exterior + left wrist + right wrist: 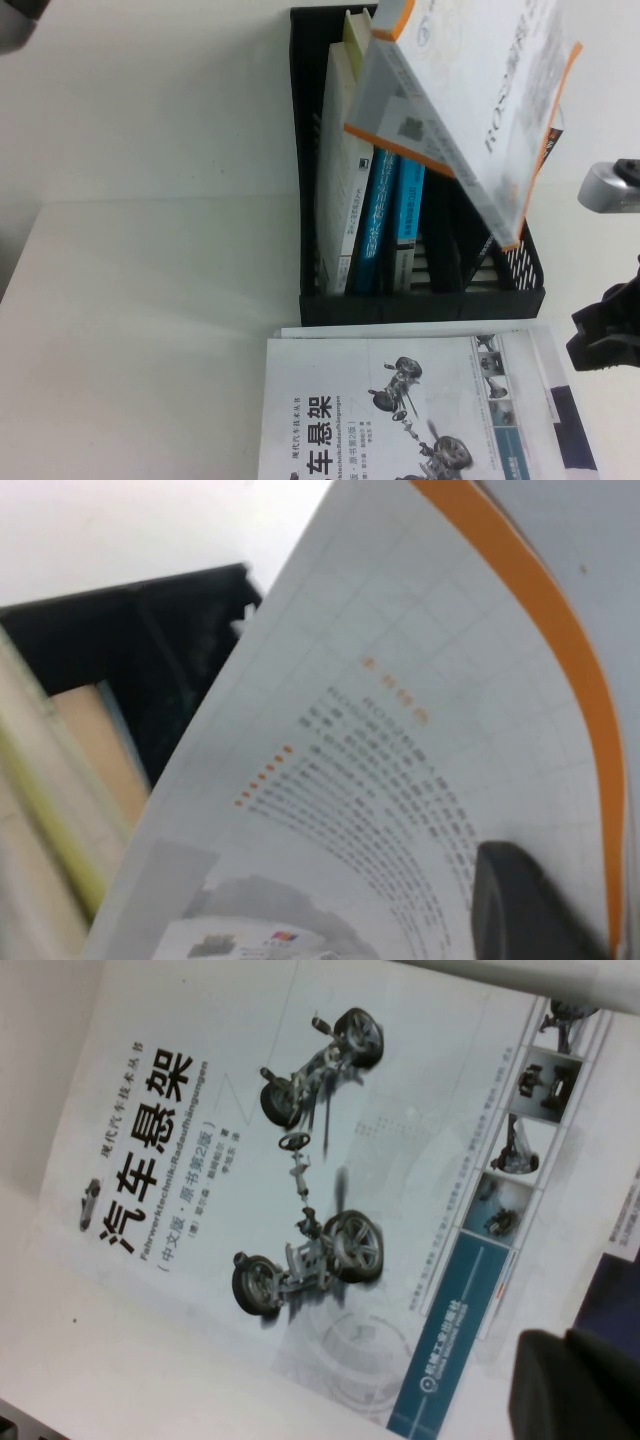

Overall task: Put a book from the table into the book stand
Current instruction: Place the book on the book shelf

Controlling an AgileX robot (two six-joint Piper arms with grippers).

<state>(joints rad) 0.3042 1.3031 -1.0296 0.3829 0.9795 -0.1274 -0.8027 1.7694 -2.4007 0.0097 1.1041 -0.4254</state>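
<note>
My left gripper needs to swing the book back and set it down beside the blue books, because the orange-edged white book's lower corner [511, 243] hangs past the stand's divider.
A white book with orange edges [470, 90] hangs tilted over the black book stand [420, 305], its lower corner still above the right-hand slots. My left gripper [505, 885] is shut on it: one dark finger presses on its printed cover [400, 740]. In the high view this gripper is hidden. A white book with a car suspension picture [400, 410] lies flat on the table in front of the stand and fills the right wrist view [300, 1160]. My right gripper [603, 325] hovers over that book's right edge, shut and empty [565, 1370].
The stand's left slots hold an upright white book [343, 190] and two blue ones [380, 220]. More sheets or books lie under the car book [560, 400]. A grey part of the right arm [605, 185] sits right of the stand. Bare white table [130, 330] lies to the left.
</note>
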